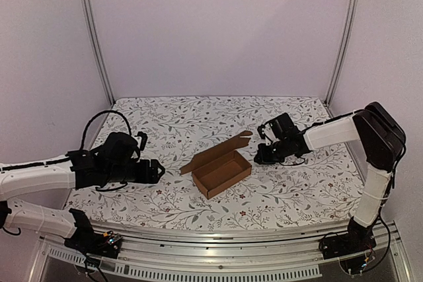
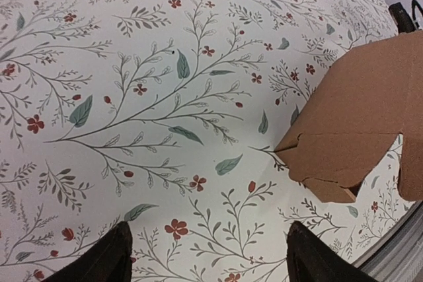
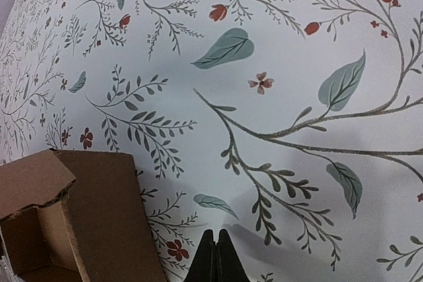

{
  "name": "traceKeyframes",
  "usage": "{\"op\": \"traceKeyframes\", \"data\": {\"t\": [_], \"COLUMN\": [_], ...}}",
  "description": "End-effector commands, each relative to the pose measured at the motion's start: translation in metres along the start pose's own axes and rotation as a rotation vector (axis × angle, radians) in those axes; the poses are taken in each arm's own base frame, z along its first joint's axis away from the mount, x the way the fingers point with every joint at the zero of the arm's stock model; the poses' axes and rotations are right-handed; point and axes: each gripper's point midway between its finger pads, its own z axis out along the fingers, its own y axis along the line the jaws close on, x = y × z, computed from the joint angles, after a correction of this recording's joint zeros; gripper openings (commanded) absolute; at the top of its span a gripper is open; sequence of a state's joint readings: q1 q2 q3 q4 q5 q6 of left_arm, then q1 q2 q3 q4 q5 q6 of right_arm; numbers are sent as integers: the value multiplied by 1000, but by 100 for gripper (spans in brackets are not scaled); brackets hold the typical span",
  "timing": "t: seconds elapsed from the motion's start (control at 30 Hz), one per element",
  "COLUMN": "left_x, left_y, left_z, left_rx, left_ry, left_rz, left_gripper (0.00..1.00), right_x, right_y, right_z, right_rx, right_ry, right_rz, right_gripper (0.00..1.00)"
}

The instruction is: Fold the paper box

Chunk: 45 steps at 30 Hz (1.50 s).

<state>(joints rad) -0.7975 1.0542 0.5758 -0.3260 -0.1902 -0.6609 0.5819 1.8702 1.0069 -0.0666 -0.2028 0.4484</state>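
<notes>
My right gripper should keep pushing in, with its closed fingers beside the end [image 1: 245, 161] of the slanted paper box [image 1: 221, 175], until the box lines up straight with the metal rail.
The paper box [image 1: 221, 173] is a small brown carton, open at the top, lying mid-table with its lid flap [image 1: 218, 150] leaning back to the far left. In the left wrist view the paper box [image 2: 360, 123] fills the right side. My left gripper [image 1: 155, 171] hovers left of it, open, nothing between its fingers [image 2: 99, 259]. In the right wrist view a corner of the paper box [image 3: 86, 216] shows at lower left. My right gripper [image 1: 259, 158] sits just right of the box, shut on nothing, its fingertips [image 3: 216, 242] pressed together over the cloth.
A floral tablecloth [image 1: 291, 189] covers the table. White walls with metal posts [image 1: 96, 37] enclose the back and sides. A metal rail [image 1: 218, 255] runs along the near edge, where the arm bases stand.
</notes>
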Motion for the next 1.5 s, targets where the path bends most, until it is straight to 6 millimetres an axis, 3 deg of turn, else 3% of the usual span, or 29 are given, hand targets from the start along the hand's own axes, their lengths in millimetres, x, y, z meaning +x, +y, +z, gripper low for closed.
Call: {"op": "traceKeyframes", "data": {"t": [0.0, 0.5, 0.83, 0.93, 1.1, 1.3, 1.47], "left_x": [-3, -3, -1, -1, 0, -1, -7], "left_y": [10, 34, 45, 46, 43, 31, 28], "left_z": [0, 1, 5, 6, 9, 9, 9], "left_rx": [-4, -8, -6, 3, 20, 93, 110], "left_ry": [-19, -33, -35, -34, -22, -30, -67], "left_rz": [-41, -145, -179, -172, -146, -63, 1], "left_gripper": [79, 79, 79, 79, 77, 70, 68], "right_x": [6, 69, 109, 114, 110, 96, 74], "right_y": [18, 49, 86, 86, 68, 63, 59], "right_z": [13, 24, 17, 11, -5, -36, -69], "right_rx": [-72, -116, -160, -145, -50, 9, 28], "right_ry": [4, 71, 91, 80, 46, 15, -51], "right_rz": [22, 9, -19, -25, -67, -201, -274], "right_gripper": [0, 0, 0, 0, 9, 36, 62]}}
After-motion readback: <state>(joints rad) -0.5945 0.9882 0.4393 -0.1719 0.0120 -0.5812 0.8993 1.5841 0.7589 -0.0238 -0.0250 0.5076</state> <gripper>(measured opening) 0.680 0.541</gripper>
